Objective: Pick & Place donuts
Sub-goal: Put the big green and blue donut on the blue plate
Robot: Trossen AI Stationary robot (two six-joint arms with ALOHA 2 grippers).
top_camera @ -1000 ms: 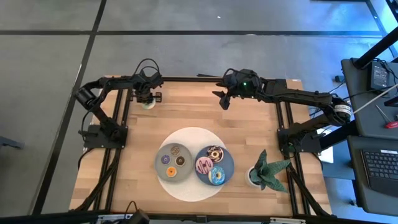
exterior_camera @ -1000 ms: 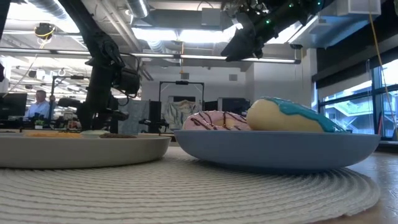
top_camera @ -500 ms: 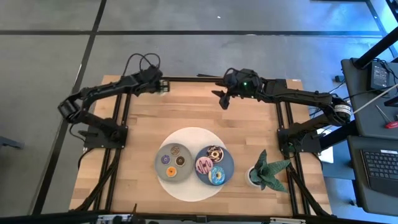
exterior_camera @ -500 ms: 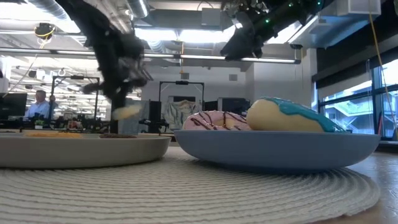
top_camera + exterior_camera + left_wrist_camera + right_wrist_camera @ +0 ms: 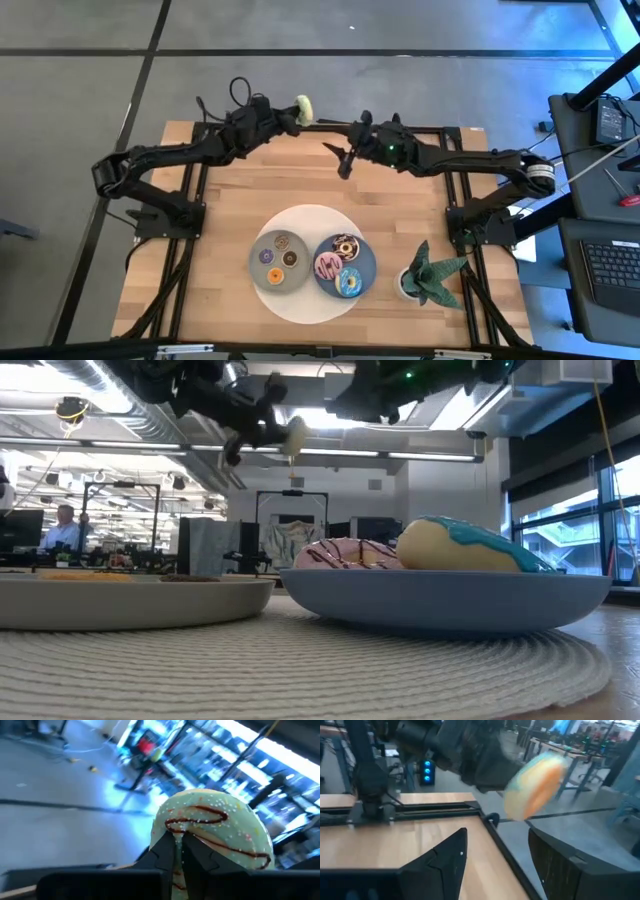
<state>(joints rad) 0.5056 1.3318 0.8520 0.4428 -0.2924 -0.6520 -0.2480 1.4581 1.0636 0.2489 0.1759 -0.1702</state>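
I should take the donut's free rim (image 5: 307, 112) with my right gripper, because my left gripper holds the yellow-green donut but the blue plate's open edge (image 5: 369, 266) is on my right gripper's side.
My left gripper (image 5: 294, 112) is shut on the yellow-green donut (image 5: 303, 108), high above the table's far edge; the low view shows that donut (image 5: 294, 437) near the ceiling lights. My right gripper (image 5: 343, 160) hangs open just to the right of it, above the far middle of the table, touching nothing. Its wrist view shows the blurred yellow-green donut (image 5: 535, 782) beyond its own spread fingers. Four tiny donuts lie on the grey plate (image 5: 258, 277). The chocolate, pink and blue donuts lie on the blue plate (image 5: 370, 262). My left gripper pinches the yellow-green donut between its two fingers (image 5: 165, 851) at the rim nearest the wrist (image 5: 178, 837). The fingers reach roughly level from the table's left. The donut is lifted clear and stands on edge past the fingertips, iced face (image 5: 220, 827) toward the wrist camera.
Both plates sit on a round white woven mat (image 5: 310, 312) at the table's near middle. A potted plant (image 5: 430, 275) stands near the right edge. Black frame rails (image 5: 420, 130) run along the far edge and both sides. Bare wood (image 5: 300, 180) lies between the grippers and the mat.
My left gripper has taken the yellow-green donut off the table's far left corner. It has swung up and toward the right along the far edge, tipping from pointing down to roughly level. The donut is now lifted clear. My right gripper has shifted slightly left, toward the donut.
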